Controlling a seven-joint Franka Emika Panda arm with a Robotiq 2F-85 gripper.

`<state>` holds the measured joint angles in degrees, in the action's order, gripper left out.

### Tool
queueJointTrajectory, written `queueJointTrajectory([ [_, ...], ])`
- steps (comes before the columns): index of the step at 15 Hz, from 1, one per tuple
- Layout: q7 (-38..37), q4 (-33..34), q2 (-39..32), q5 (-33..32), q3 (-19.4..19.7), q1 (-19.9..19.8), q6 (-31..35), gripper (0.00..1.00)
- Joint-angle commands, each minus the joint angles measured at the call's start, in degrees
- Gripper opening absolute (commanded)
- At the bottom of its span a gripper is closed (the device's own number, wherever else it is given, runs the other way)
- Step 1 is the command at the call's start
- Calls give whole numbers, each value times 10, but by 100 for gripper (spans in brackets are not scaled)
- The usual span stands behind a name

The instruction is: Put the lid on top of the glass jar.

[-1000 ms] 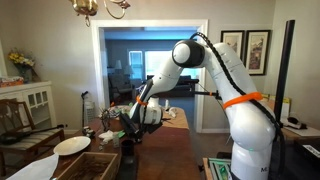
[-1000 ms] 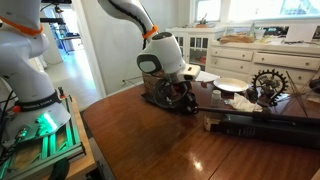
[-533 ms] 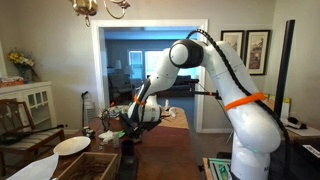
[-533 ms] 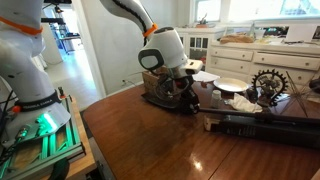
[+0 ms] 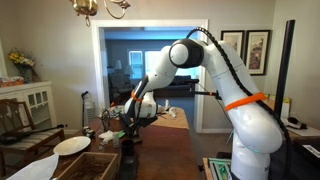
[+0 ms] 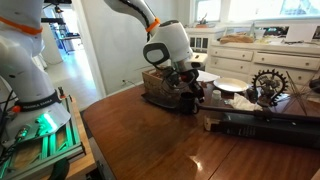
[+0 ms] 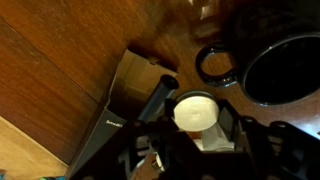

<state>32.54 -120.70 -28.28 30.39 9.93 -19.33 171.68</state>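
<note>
The black mug's handle (image 7: pixel 212 64) is the dark ring near the lid, so my gripper needs to move the lid away from the mug and toward the glass jar (image 7: pixel 213 138).
In the wrist view my gripper (image 7: pixel 195 112) is shut on the lid (image 7: pixel 195 110), a small pale round disc between the two dark fingers (image 7: pixel 158 103). Just beyond it on the wooden table stands a dark round ring (image 7: pixel 213 65) that is the handle of a black mug. The lid hangs short of the ring, not over it. In both exterior views the gripper (image 6: pixel 190 88) (image 5: pixel 130 118) hangs a little above the table. The small pale jar stands on the table there, beside the black mug.
The large dark round body of the black mug (image 7: pixel 285 70) sits right of the ring. A dark box (image 6: pixel 160 90) stands under the arm and its corner shows in the wrist view (image 7: pixel 135 85). A white plate (image 6: pixel 232 86), a gear-shaped ornament (image 6: pixel 268 84) and a long black object (image 6: pixel 260 125) lie further along the table.
The gripper has risen from just above the table and shifted slightly towards the white plate.
</note>
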Motion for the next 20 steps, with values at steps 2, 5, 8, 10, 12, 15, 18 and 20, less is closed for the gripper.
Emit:
queueJointTrajectory([
  [2,0,9,0,1,-4,-2,-5,47],
  [5,0,9,0,2,-6,-4,-5,47],
  [8,0,9,-1,2,-6,-4,-6,47],
  [10,0,9,-1,2,-6,-4,-6,47],
  [12,0,9,-1,2,-6,-4,-6,47],
  [15,0,9,-1,2,-6,-4,-6,47],
  [18,-10,23,-12,2,-3,-1,-6,22],
  [20,-18,45,-27,2,-2,1,-10,22],
])
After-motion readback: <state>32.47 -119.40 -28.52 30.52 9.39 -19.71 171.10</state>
